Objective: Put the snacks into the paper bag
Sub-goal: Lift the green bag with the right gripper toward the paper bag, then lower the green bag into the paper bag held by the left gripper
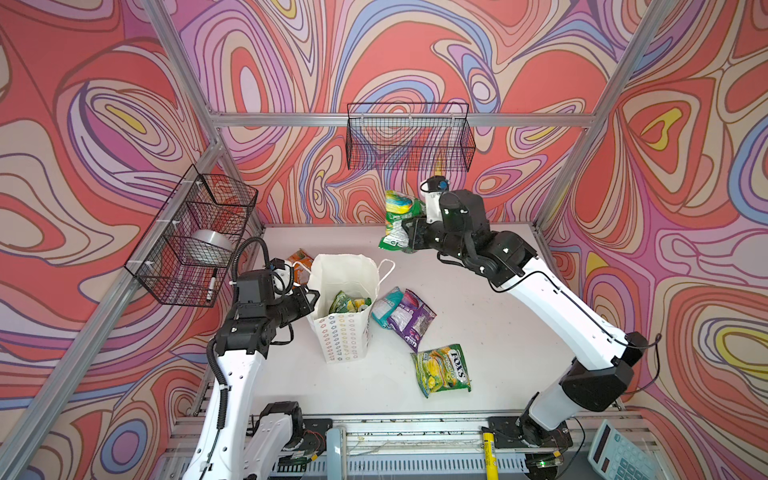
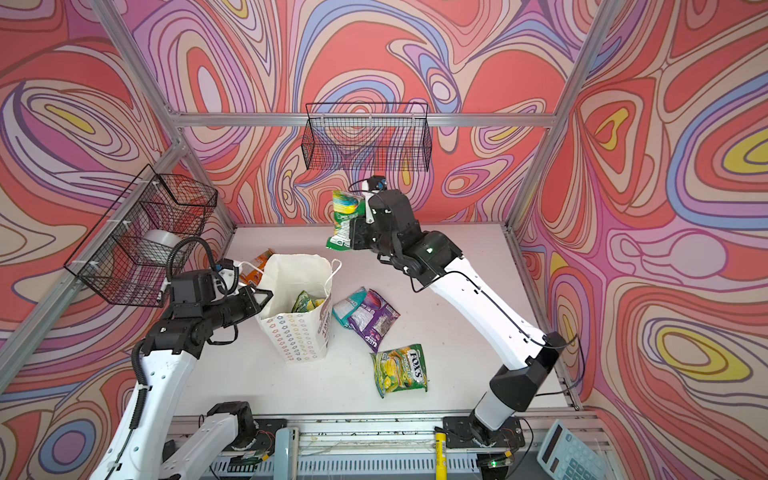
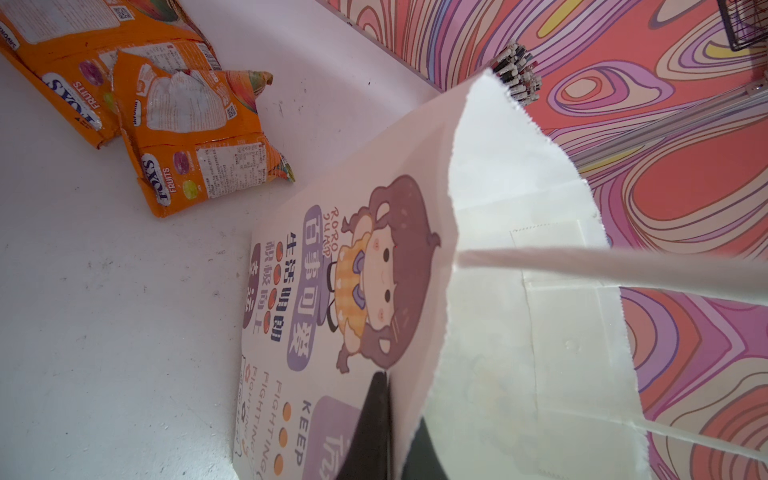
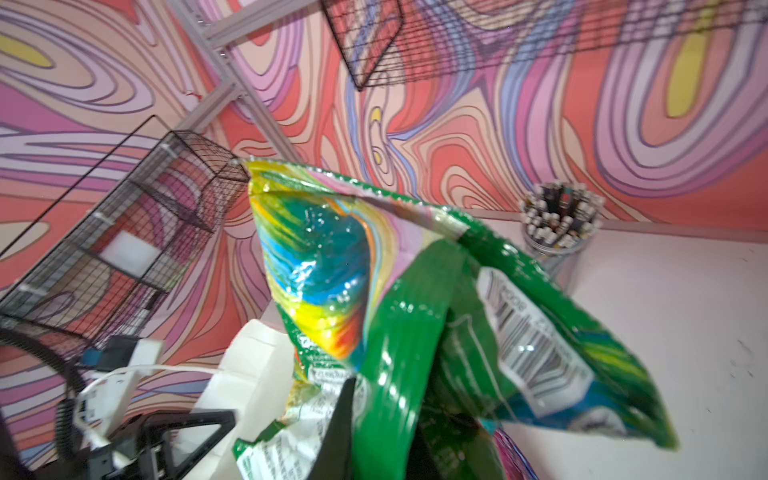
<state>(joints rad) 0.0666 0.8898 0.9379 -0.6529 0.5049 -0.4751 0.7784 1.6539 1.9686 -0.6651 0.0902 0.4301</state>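
Observation:
The green snack (image 1: 398,220) is hanging higher than the paper bag's opening (image 1: 345,278), so the robot's right gripper should go on moving toward the bag and let go above the green snacks inside.
The white paper bag (image 1: 345,332) (image 2: 297,332) stands upright at centre-left, with green snacks (image 1: 347,303) inside. My left gripper (image 1: 311,297) (image 3: 395,415) is shut on the bag's left rim (image 3: 498,249). My right gripper (image 1: 409,239) (image 4: 386,436) is shut on a crumpled green snack (image 1: 397,216) (image 4: 332,270), held in the air behind and to the right of the bag. On the table right of the bag lie a teal pouch (image 1: 386,307), a purple pouch (image 1: 411,320) and a green FOX'S pouch (image 1: 442,370). Orange pouches (image 1: 300,261) (image 3: 199,145) lie behind the bag.
A wire basket (image 1: 409,141) hangs on the back wall and another (image 1: 195,237) on the left wall. A mesh pencil cup (image 4: 557,224) stands at the table's back edge. A calculator (image 1: 619,453) sits at the front right, beyond the table rail.

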